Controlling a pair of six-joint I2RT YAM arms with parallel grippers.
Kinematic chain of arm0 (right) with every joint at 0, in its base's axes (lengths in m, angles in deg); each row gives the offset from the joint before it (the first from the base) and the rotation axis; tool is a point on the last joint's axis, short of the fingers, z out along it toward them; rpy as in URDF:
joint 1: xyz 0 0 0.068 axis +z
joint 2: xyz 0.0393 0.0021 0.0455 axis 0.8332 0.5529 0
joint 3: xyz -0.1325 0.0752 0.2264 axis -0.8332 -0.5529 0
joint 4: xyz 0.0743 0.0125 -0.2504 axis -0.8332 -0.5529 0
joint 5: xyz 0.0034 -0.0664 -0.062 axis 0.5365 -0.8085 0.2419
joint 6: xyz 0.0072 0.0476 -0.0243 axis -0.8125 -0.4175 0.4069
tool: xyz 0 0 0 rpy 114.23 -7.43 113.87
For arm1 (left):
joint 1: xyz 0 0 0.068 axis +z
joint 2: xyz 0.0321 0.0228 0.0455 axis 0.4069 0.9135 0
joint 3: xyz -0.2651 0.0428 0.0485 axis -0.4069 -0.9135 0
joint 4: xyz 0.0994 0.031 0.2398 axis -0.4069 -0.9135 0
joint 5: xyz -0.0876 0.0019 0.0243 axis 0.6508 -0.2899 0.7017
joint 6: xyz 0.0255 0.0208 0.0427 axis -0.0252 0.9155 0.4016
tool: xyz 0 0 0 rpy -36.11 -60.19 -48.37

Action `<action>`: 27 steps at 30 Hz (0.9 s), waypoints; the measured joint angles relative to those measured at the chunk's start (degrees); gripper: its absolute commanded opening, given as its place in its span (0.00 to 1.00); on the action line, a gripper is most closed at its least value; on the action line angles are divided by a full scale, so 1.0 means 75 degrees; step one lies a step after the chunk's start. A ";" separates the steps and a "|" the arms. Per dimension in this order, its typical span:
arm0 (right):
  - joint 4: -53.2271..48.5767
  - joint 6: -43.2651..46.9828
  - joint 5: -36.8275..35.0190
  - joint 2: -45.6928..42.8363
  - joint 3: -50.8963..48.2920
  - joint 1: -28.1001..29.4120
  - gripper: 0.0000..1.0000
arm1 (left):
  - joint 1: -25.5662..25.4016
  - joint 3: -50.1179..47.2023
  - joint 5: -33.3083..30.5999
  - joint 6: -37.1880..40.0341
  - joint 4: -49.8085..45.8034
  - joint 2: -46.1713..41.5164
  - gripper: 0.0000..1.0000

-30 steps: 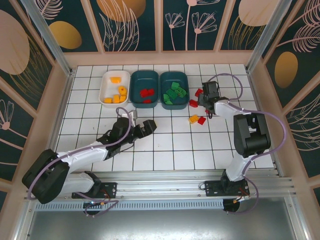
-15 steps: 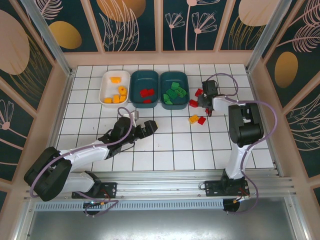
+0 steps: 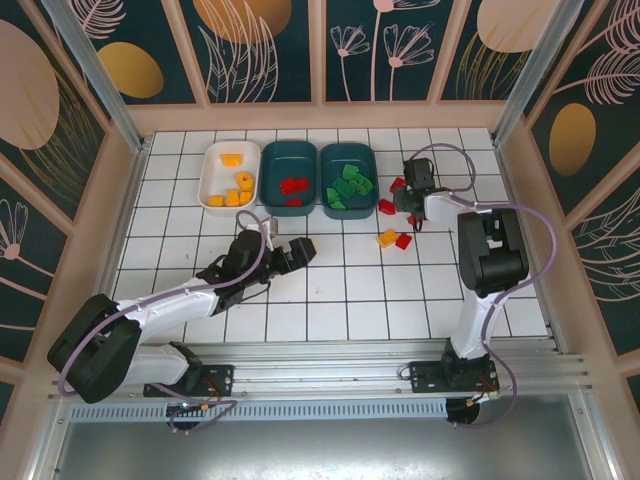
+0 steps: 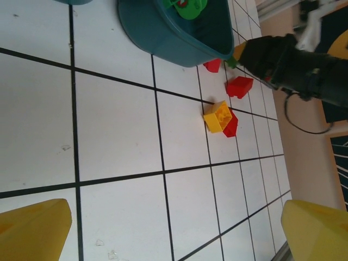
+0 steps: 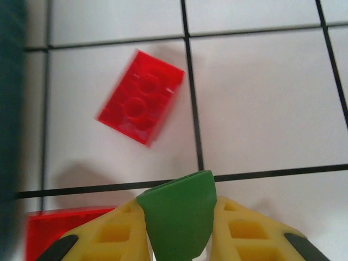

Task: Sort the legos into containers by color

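Note:
I should back my left gripper off and leave both legos (image 3: pixel 396 240) to my right gripper, since the yellow lego (image 3: pixel 387 238) rests against a red lego near that gripper.
My right gripper (image 5: pixel 179 242) is shut on a green lego (image 5: pixel 178 217), held low over the tiles just right of the trays (image 3: pixel 412 196). A red lego (image 5: pixel 140 98) lies ahead of it and another red lego (image 5: pixel 54 228) sits at its left finger. A yellow lego (image 3: pixel 387 238) and a red one (image 3: pixel 403 241) lie touching each other nearby. The white container (image 3: pixel 207 170) holds orange-yellow legos, the middle teal container (image 3: pixel 275 165) red ones, the right teal container (image 3: pixel 347 147) green ones. My left gripper (image 3: pixel 300 250) hovers open over bare tiles with nothing between its fingers.
The left wrist view shows the right teal container's wall (image 4: pixel 163 38), the yellow lego (image 4: pixel 217 116) against its red neighbour (image 4: pixel 232 126), two more red legos (image 4: pixel 239 86), and the right arm's dark wrist (image 4: pixel 283 60). Wooden walls ring the tiled floor.
My right gripper's fingers have closed on the green lego, and its arm has shifted a little toward the trays. The left arm has barely moved.

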 measured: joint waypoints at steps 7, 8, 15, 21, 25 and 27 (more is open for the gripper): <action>-0.0020 -0.0108 0.0268 -0.0536 0.0629 0.0944 0.23 | 0.0000 0.0000 -0.1463 -0.0035 -0.0810 -0.0781 0.98; -0.0058 -0.0108 0.0358 -0.0396 0.0915 0.1055 0.24 | 0.0009 0.0000 -0.1687 -0.0052 -0.0935 -0.0915 0.99; -0.0274 -0.0128 0.0836 0.0650 0.2200 0.1297 0.62 | 0.0125 -0.0023 -0.2570 -0.0108 -0.1824 -0.1469 0.98; -0.0198 -0.0379 0.0697 0.0481 0.1886 0.1157 0.64 | 0.0131 -0.0300 -0.2678 -0.0096 -0.1979 -0.2183 0.99; -0.0023 -0.0778 0.0373 0.0221 0.1303 0.0688 0.65 | 0.0131 -0.0507 -0.2585 -0.0093 -0.1903 -0.2314 0.99; 0.0015 -0.0985 0.0265 0.0216 0.1139 0.0344 0.65 | 0.0131 -0.0597 -0.2512 -0.0093 -0.1877 -0.2282 0.99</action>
